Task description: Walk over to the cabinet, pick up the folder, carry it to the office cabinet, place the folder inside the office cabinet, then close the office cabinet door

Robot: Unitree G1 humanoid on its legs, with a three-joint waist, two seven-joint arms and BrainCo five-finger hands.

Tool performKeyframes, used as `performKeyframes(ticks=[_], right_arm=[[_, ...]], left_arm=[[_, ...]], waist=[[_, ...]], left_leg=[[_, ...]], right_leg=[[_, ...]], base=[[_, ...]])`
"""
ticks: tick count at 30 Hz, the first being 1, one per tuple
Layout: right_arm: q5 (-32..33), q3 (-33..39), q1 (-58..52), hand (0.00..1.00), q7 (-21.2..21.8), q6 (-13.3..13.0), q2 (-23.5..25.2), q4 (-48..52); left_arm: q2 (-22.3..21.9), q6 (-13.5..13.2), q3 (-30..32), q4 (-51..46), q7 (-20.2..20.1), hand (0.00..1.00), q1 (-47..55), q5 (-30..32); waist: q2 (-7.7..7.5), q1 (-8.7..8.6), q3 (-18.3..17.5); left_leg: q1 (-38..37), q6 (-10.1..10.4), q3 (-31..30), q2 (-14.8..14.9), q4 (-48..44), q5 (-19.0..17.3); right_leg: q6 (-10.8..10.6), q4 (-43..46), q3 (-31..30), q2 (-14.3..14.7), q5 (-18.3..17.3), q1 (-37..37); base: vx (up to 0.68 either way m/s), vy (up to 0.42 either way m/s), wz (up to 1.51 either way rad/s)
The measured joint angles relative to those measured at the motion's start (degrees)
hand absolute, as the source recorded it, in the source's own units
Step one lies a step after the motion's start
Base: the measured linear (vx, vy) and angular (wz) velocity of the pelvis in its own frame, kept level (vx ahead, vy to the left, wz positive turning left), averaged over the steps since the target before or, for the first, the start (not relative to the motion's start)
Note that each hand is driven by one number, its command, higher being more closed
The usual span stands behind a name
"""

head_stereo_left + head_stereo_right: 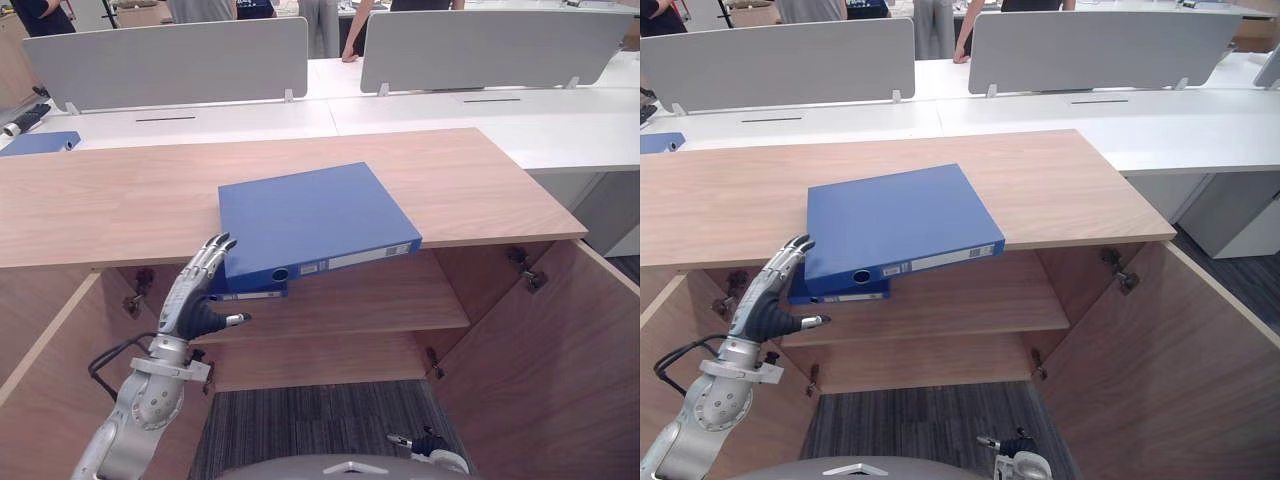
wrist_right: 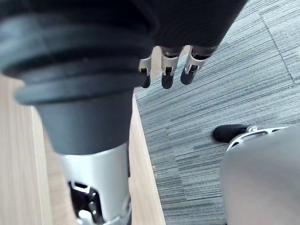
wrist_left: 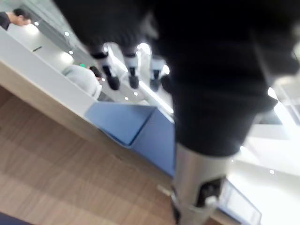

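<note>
I expect a white label on the folder's bottom side to come into view when I tip it up, because the blue folder's top cover is plain.
A blue folder lies flat on the wooden cabinet top, its labelled spine overhanging the front edge. My left hand is raised just below the folder's left front corner, open, fingers straight with their tips clear of the spine end and thumb held out sideways. The left wrist view has the fingers in front of the ceiling and its lights. A second blue folder shows just under the first, at the cabinet opening. My right hand hangs low over the carpet, open, fingers relaxed.
The cabinet stands open, with a door swung out on the right and another on the left, and a wooden shelf inside. Behind are white desks with grey dividers, another blue folder and people standing.
</note>
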State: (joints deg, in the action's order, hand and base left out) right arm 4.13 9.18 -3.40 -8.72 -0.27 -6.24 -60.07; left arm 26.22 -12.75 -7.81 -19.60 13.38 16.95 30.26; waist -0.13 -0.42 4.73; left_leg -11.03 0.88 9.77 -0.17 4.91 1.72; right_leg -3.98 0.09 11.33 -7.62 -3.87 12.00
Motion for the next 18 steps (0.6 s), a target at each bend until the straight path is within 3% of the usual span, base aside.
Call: performKeyframes(ticks=[14, 18], right_arm=[[0.15, 0.02, -0.36, 0.0, -0.02, 0.0, -0.41, -1.15], [0.42, 0.02, -0.45, 0.0, -0.01, 0.01, -0.53, -1.57]], left_arm=[[-0.93, 0.65, -3.63, 0.0, 1.32, 0.0, -0.43, 9.95], [-3.53, 1.65, -3.64, 0.01, 1.4, 0.0, -0.38, 11.7]], waist=[[0.26, -0.17, -0.96], [0.24, -0.2, -0.99]], left_leg=[[0.03, 0.02, -0.1, -0.06, 0.01, -0.24], [0.03, 0.02, -0.1, -0.06, 0.03, -0.25]], right_leg=[[0.01, -0.48, -0.37, 0.02, 0.01, -0.02], [0.01, -0.48, -0.39, 0.01, 0.01, -0.03]], base=[[0.0, 0.0, 0.0], [0.0, 0.0, 0.0]])
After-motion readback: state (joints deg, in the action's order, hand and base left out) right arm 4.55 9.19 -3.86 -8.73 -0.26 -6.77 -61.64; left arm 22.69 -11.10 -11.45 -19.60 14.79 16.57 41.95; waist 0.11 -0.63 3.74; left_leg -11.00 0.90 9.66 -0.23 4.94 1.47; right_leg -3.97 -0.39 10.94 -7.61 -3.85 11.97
